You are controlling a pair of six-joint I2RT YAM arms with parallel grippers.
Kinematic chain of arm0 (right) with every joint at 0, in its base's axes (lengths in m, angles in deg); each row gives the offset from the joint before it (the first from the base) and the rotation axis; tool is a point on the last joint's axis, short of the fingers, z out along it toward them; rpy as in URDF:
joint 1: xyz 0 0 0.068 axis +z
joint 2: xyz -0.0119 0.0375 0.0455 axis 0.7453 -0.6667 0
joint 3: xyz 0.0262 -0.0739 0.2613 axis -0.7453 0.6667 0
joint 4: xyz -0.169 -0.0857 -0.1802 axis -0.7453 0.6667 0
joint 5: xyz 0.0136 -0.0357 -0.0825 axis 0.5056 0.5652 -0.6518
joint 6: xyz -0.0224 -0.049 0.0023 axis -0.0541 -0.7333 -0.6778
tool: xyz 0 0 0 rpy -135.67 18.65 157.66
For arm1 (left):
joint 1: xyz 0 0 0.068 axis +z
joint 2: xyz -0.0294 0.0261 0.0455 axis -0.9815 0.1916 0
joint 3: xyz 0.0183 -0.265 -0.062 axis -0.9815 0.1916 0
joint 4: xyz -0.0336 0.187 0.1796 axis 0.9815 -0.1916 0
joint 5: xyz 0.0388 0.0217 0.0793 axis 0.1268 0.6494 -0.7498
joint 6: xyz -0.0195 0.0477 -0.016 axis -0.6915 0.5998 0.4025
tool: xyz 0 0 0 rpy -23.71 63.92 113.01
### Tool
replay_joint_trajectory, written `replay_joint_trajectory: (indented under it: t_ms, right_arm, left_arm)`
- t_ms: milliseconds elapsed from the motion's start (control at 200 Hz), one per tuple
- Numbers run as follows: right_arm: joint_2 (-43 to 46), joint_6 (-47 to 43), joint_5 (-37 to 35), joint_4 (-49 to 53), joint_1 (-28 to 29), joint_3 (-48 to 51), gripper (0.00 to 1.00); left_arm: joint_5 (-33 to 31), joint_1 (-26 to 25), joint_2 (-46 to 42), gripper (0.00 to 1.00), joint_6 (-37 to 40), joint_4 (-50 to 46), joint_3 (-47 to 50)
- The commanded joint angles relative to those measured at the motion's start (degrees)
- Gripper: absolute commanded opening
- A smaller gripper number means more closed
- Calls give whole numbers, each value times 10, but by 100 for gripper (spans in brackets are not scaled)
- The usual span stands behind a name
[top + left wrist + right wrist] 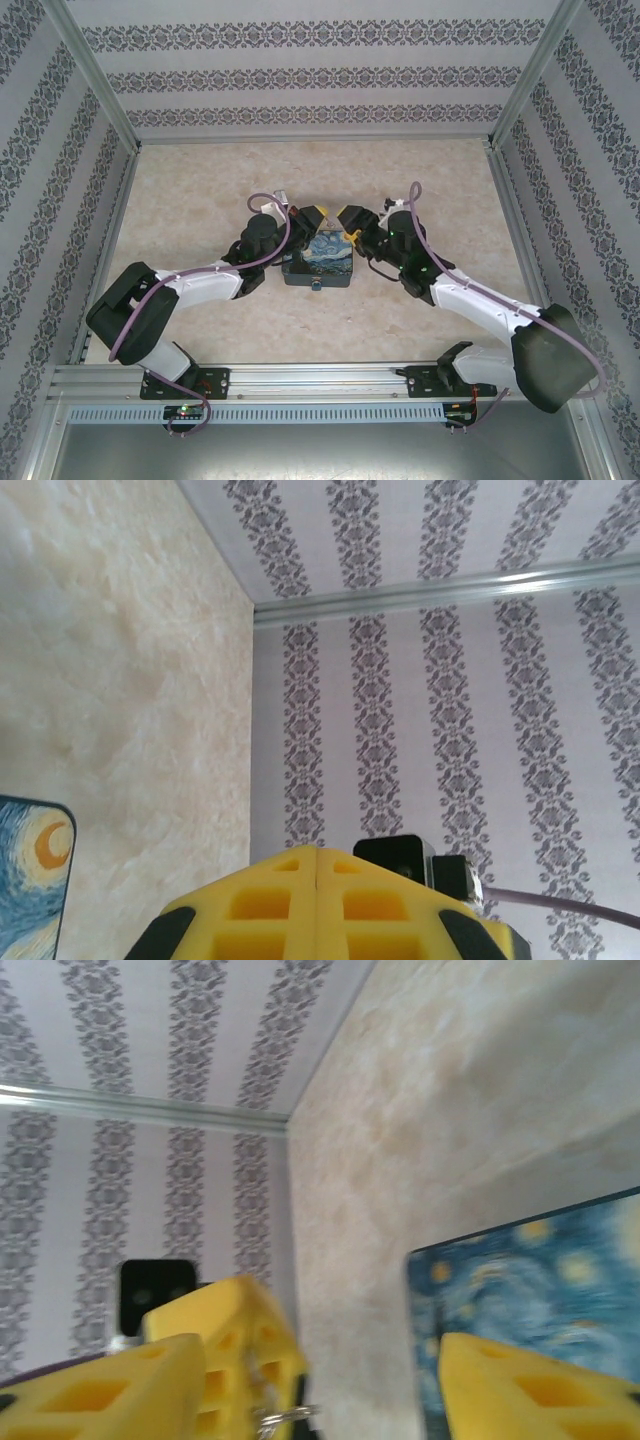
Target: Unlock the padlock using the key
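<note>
The robot's closed left gripper hides most of the key [268, 1422], so next the right gripper closes on the key's silvery end [298, 1415] before the left gripper opens.
Above the far edge of the night-sky painted box [322, 258], my left gripper [318, 213] and right gripper [342, 213] meet tip to tip. The left gripper [317, 848] is shut, its yellow fingers pressed flat together. In the right wrist view those left fingers [235, 1330] stand between the spread jaws of my open right gripper [320, 1360]. The key's silvery ring [288, 1418] pokes out at their seam, blurred. The padlock [318, 287] is a tiny dark speck at the box's near wall, too small for detail.
The box [540, 1270] lies mid-table on the beige marbled top [200, 200], its corner at the left wrist view's lower left [30, 880]. Patterned walls [320, 75] with metal frame posts enclose the table on three sides. Open tabletop lies beyond and beside the box.
</note>
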Motion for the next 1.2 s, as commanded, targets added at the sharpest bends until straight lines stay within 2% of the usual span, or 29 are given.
replay_joint_trajectory:
  t_ms: [0, 225, 545, 684, 749, 789, 809, 854, 919, 964, 1009, 1059, 1139, 1199]
  right_arm:
    - [-15, -4, 17, -61, 14, -26, 54]
    - [-38, 15, 11, -87, 19, -19, 39]
    - [-67, 25, 26, -103, 26, -33, 27]
    - [-75, 29, 33, -110, 26, -37, 14]
    - [-74, 28, 35, -109, 25, -35, 0]
    - [-73, 29, 36, -109, 22, -33, 0]
    - [-71, 29, 36, -109, 20, -31, 0]
    - [-66, 30, 36, -109, 16, -26, 0]
    - [-58, 32, 39, -107, 8, -17, 0]
    - [-51, 32, 41, -105, 2, -12, 0]
    - [-44, 31, 45, -100, -3, -6, 0]
    - [-36, 27, 48, -93, -6, -2, 0]
    - [-28, 24, 57, -87, -8, 4, 0]
    - [-23, 18, 65, -82, -9, 7, 0]
  left_arm:
    - [-39, 6, 2, 0, -22, 54, 10]
    - [-55, 5, -2, 0, -40, 59, 15]
    - [-54, 6, -1, 0, -47, 60, 12]
    - [-52, 5, 1, 0, -47, 55, 11]
    - [-48, 6, 1, 0, -47, 52, 10]
    - [-42, 5, 1, 0, -47, 51, 8]
    - [-40, 5, 0, 4, -47, 48, 8]
    - [-32, 6, -3, 22, -46, 36, 6]
    - [-25, 6, -13, 64, -41, 18, 6]
    - [-23, 6, -27, 76, -36, -6, 9]
    - [-23, 6, -42, 82, -25, -34, 12]
    - [-23, 8, -62, 84, -11, -73, 12]
    - [-11, 12, -89, 84, 14, -173, -5]
    - [10, 16, -102, 80, 47, -254, -34]
